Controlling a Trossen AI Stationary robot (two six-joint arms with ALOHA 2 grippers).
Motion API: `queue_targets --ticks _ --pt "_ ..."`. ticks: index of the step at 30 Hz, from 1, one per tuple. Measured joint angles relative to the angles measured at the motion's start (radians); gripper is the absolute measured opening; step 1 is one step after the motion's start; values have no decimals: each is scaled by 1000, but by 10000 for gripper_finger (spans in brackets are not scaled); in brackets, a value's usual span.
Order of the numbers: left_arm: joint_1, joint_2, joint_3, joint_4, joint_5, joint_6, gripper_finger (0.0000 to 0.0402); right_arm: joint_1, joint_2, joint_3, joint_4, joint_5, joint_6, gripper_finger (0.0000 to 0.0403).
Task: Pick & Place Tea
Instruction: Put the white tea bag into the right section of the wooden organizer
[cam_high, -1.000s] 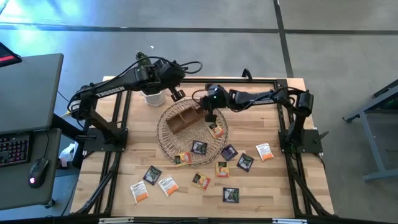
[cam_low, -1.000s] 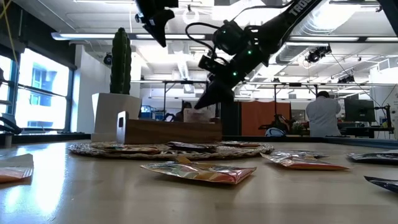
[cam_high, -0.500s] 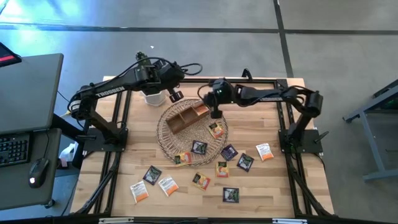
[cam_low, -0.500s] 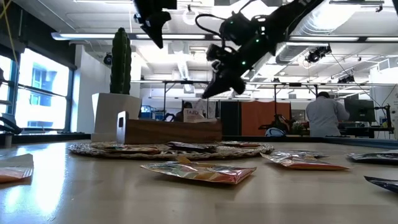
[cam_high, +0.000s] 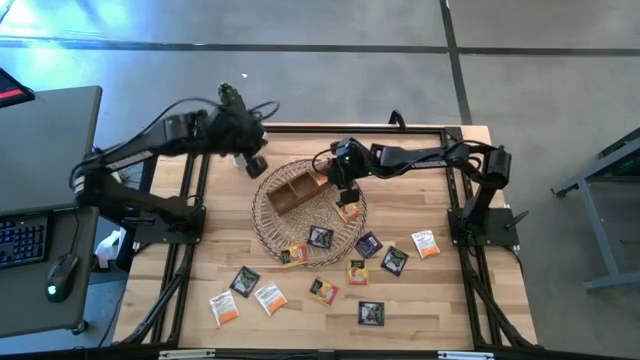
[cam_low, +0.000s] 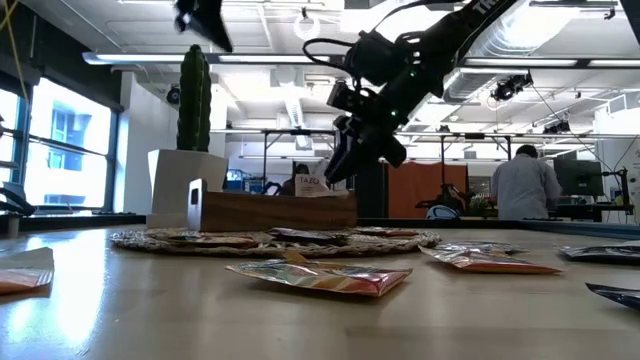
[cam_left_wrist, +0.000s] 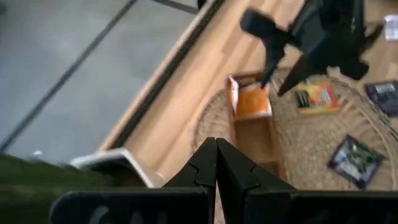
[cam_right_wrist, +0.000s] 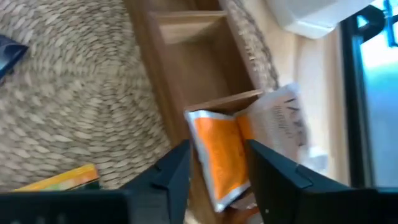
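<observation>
The pale sachet (cam_right_wrist: 283, 127) is poking out over the wooden box's rim. Next, my right gripper grabs the pale sachet's edge and tucks it into the box's end section (cam_right_wrist: 221, 155).
An orange-and-white tea sachet (cam_right_wrist: 217, 155) stands on edge in the end compartment of the wooden box (cam_high: 295, 190), which lies on the round wicker mat (cam_high: 300, 225). A pale sachet (cam_right_wrist: 280, 124) leans beside it. My right gripper (cam_right_wrist: 214, 171) hovers open just above that compartment, one finger on either side of the orange sachet and apart from it. My left gripper (cam_high: 255, 165) is shut on nothing, high over the table's far left by the white pot (cam_left_wrist: 118, 158). More tea sachets lie flat on the mat (cam_high: 348, 210) and on the table (cam_high: 394, 260).
A cactus (cam_low: 193, 100) in the white pot (cam_low: 185, 185) stands at the far left edge, behind the box. Loose sachets are scattered over the near half of the table (cam_high: 268, 297). People stand in the room beyond the table (cam_low: 520, 185).
My right gripper has opened over the box's end compartment, where the orange sachet stays standing. My left arm has drawn back toward the table's left edge, its gripper still shut and still high.
</observation>
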Motion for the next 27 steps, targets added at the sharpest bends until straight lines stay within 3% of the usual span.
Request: queue_targets --ticks 6,12,17,24,27 --pt "-1 -174 -371 338 175 -45 0 0 32 0 -11 8 3 172" --pt "0 -281 -606 499 236 -53 0 -4 48 0 -8 136 -2 146" --pt "0 -333 -679 535 229 -77 0 -32 54 0 -17 74 -5 103" --pt "0 -344 -685 535 227 -77 0 -48 54 0 -17 9 3 17" --pt "0 -344 -685 534 227 -77 0 -45 54 0 -16 -42 21 8"
